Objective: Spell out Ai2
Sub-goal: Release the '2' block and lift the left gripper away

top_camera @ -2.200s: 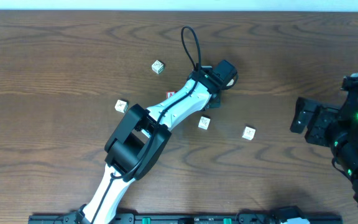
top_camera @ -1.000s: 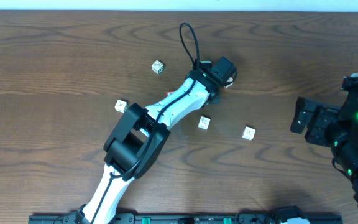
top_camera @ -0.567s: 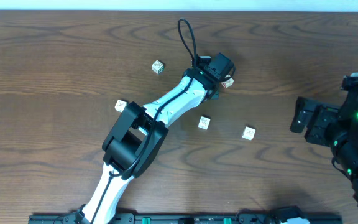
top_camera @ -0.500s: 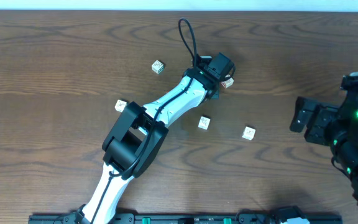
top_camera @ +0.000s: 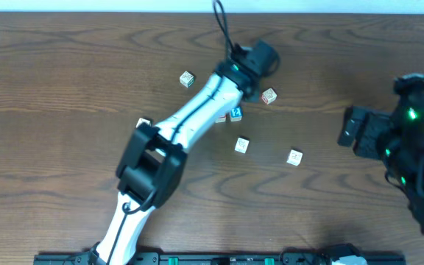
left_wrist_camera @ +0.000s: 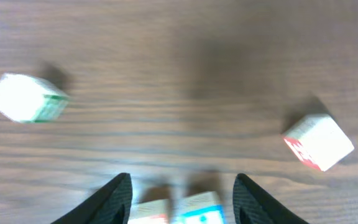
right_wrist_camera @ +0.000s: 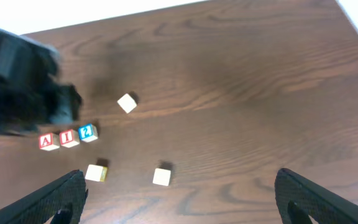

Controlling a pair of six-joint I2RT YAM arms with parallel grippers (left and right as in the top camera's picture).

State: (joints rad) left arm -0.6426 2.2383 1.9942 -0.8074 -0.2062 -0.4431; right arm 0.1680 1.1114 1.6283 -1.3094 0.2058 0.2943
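Observation:
Next, my right gripper moves next to the 2 (top_camera: 246,114) and pushes the row together against my left gripper at the A, because there are gaps between the A, I and 2 (right_wrist_camera: 69,137).
In the right wrist view the three cubes stand in a row reading left to right: the red-framed A (right_wrist_camera: 48,142), the red-framed I (right_wrist_camera: 69,139) and the blue 2 (right_wrist_camera: 87,132). In the overhead view the blue 2 (top_camera: 235,113) shows beside my left arm, which covers the A and most of the I. My left gripper (left_wrist_camera: 181,182) is open and empty, just above the I (left_wrist_camera: 149,213) and the 2 (left_wrist_camera: 199,208). It also shows in the overhead view (top_camera: 250,66). My right gripper (right_wrist_camera: 179,190) is open and empty, far to the right (top_camera: 349,131).
Other loose cubes lie around: a red-marked one (top_camera: 269,96) right of the row, a green-marked one (top_camera: 187,79) to the upper left, pale ones (top_camera: 241,145) (top_camera: 294,157) below the row, and one (top_camera: 143,124) by my left arm.
My left arm has swung up and away from the row, uncovering the blue 2 and the red-marked cube. My right arm has shifted slightly left.

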